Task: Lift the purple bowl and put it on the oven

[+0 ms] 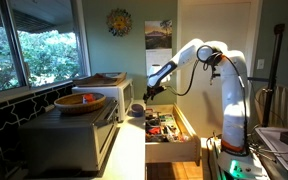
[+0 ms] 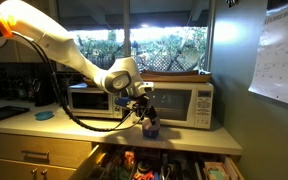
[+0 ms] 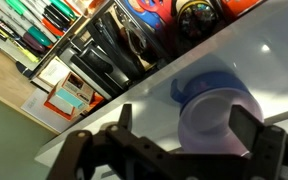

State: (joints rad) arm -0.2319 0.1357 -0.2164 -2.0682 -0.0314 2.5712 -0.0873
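The purple bowl [image 3: 218, 121] should come loose and leave the blue object behind when the gripper lifts, because the blue edge [image 3: 204, 84] shows separately below the bowl's rim.
The pale purple bowl [image 3: 222, 122] sits on top of a blue mug on the white counter. In the wrist view my gripper [image 3: 184, 120] is open, with one finger on each side of the bowl; the left finger stands clear of it. In an exterior view the gripper [image 2: 144, 102] hangs just above the small bowl [image 2: 151, 126] in front of the microwave. The grey metal oven [image 1: 69, 140] stands in the near left foreground, away from the gripper [image 1: 149, 92].
A brown wooden bowl with orange contents [image 1: 81, 100] sits on the oven top. The white microwave [image 2: 179, 100] stands behind the purple bowl. An open drawer full of tools [image 1: 169, 128] juts out below the counter edge. A mug [image 1: 136, 108] stands on the counter.
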